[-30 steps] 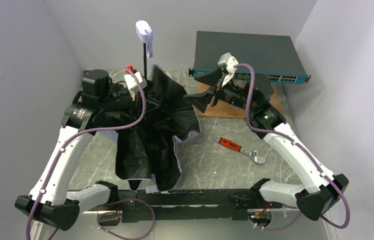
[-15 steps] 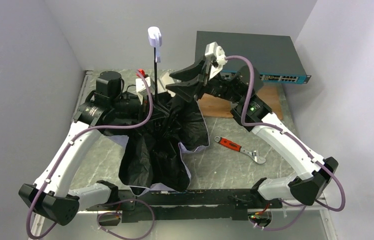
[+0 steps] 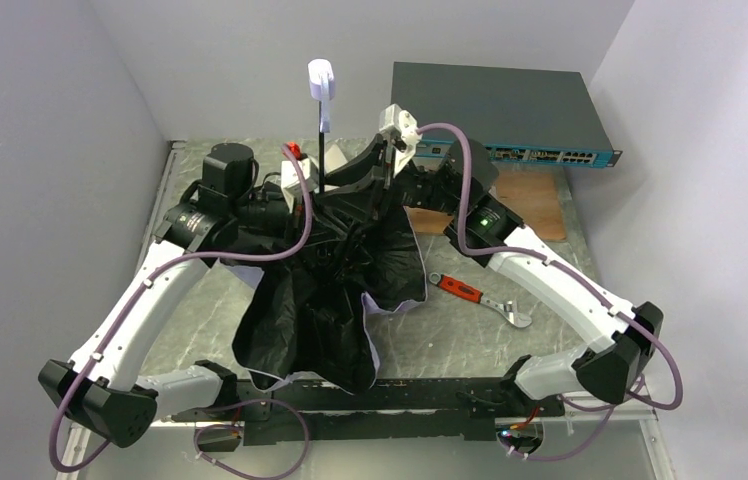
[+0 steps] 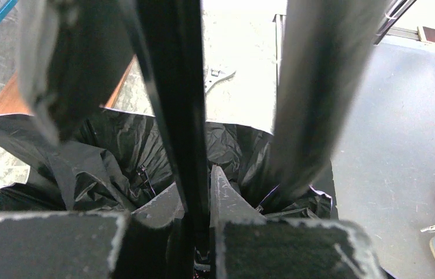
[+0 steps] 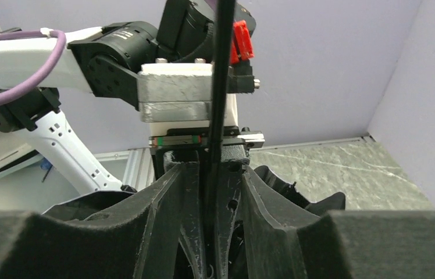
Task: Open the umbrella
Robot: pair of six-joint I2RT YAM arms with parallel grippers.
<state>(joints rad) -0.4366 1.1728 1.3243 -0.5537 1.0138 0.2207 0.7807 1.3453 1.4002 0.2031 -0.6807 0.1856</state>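
My right gripper should hold the umbrella's pole while my left gripper moves to the lining's folds (image 3: 285, 308), because the black lining bunches (image 3: 337, 262) around the pole where both my grippers are crowded.
The umbrella (image 3: 310, 310) stands with its crumpled black lining spread over the table. Its thin black shaft (image 3: 321, 150) points up to the lavender handle (image 3: 321, 78). My left gripper (image 3: 316, 200) is shut on the shaft; in the left wrist view its tips (image 4: 195, 195) pinch the shaft (image 4: 177, 116). My right gripper (image 3: 358, 192) has come in from the right and straddles the same shaft (image 5: 221, 70). Its fingers (image 4: 308, 87) stand on either side with gaps, and their ends are in the open above the black fabric. In the right wrist view the right gripper (image 5: 212, 192) flanks the left fingertips.
A dark network switch (image 3: 495, 110) sits at the back right, with a brown board (image 3: 530, 200) in front of it. A red-handled wrench (image 3: 475, 297) lies right of the canopy. Grey walls close in on the left, back and right.
The right arm swung left from the board to the shaft and its jaws narrowed from wide open. The left arm carried the umbrella slightly right, so the handle shifted right.
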